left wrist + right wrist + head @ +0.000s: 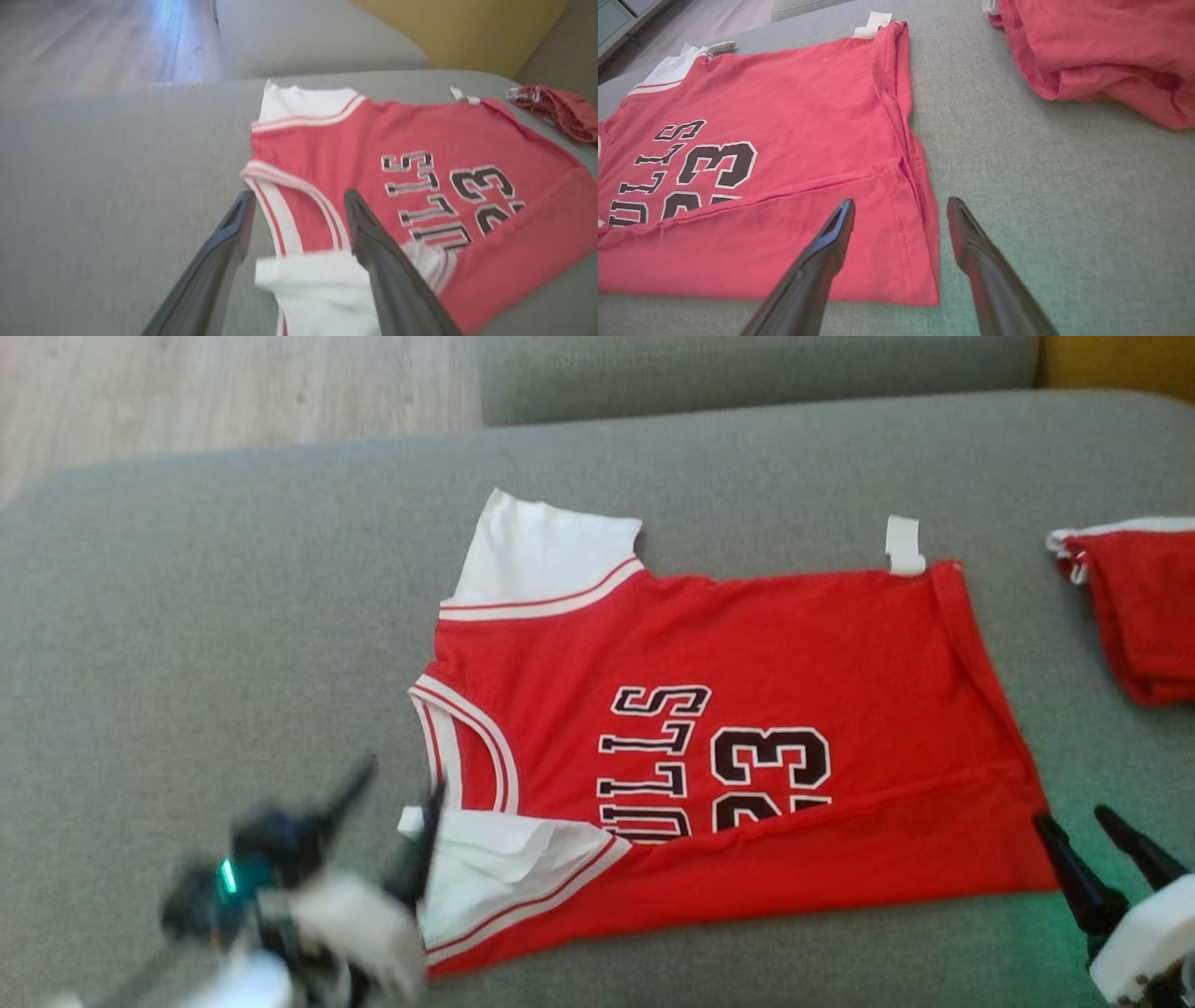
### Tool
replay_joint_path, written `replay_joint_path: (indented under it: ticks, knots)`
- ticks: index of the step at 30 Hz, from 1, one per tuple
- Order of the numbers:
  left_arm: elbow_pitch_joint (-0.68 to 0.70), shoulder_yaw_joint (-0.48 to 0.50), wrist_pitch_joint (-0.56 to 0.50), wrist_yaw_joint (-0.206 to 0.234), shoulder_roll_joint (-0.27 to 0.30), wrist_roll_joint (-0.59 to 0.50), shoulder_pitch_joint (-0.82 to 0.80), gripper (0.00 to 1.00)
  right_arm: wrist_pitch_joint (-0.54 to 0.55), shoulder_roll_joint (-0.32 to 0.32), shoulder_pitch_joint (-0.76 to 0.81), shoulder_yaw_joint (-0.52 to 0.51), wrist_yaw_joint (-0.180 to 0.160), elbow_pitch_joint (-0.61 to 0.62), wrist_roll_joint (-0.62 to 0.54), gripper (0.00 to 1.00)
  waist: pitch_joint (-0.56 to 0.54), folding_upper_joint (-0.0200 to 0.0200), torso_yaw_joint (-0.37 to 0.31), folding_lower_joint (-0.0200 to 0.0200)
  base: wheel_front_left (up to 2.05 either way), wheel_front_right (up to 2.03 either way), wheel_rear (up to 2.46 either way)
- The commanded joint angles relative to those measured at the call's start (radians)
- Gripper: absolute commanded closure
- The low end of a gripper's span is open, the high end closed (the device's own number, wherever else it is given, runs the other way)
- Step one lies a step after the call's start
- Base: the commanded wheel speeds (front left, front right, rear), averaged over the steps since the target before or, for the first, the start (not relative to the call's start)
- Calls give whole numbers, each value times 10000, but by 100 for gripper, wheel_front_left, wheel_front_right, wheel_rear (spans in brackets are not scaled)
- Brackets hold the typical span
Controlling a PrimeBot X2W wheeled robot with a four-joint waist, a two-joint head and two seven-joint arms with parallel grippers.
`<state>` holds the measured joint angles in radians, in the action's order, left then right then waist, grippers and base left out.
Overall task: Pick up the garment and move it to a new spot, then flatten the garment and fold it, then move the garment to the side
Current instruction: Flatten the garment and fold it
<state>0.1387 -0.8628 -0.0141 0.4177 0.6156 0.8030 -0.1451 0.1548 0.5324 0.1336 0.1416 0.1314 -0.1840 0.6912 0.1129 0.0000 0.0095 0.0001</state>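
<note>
The white tag [903,541] should come along and end up on top when the robot folds the garment's far edge over, because the tag curls out from that seam [905,570].
A red jersey garment [747,728] with white sleeves and black "23" lettering lies spread on the grey cushion, its near long edge folded up over the print. My left gripper [403,782] stands open over the near white sleeve [317,289] beside the collar, holding nothing. My right gripper [1074,819] is open at the hem's near corner [920,261], its fingers straddling the edge of the cloth. The garment also spreads across the right wrist view [761,154] and the left wrist view [420,177].
A second red cloth [1139,607] lies bunched at the right edge of the grey cushion [233,644]. A white tag [903,546] sticks out from the garment's far corner. Wood floor [187,392] lies beyond the cushion's far left; a yellow cushion [458,32] stands behind.
</note>
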Motion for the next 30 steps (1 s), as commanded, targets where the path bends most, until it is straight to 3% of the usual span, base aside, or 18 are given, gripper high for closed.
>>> replay_joint_path:
  ticks: [1,7,12,13,17,23,30]
  knots:
    - [330,718,-225,-224,465,-254,-1456,0,55,202,-377,-149,-7,533,-232,0,511,0,-56,-1,0,0,0]
    - [-558,1360,-1580,-1356,566,-249,-4865,0,219,-64,-1267,-188,-7,1237,-637,0,1822,0,-383,-1,0,0,0]
    - [-2203,1625,-3018,-2571,148,590,-7195,0,212,-312,-2233,15,-7,1537,-833,0,2814,0,-868,-1,0,0,0]
    - [-2203,1625,-3018,-2571,148,590,-7195,0,212,-312,-2233,15,-7,1537,-833,0,2814,0,-868,-1,0,0,0]
    - [-3915,1507,-4412,-3636,-21,1019,-8975,0,-20,-434,-3102,422,-7,1454,-862,0,3570,0,-1373,-1,0,0,0]
    - [-5501,1197,-5339,-4390,-44,890,-10263,0,-289,-614,-3605,723,-7,1258,-866,0,4093,0,-1935,-1,0,0,0]
    - [-6427,804,-5803,-4799,218,456,-10896,0,-583,-750,-3691,867,-7,966,-798,0,4316,0,-2363,-1,0,0,0]
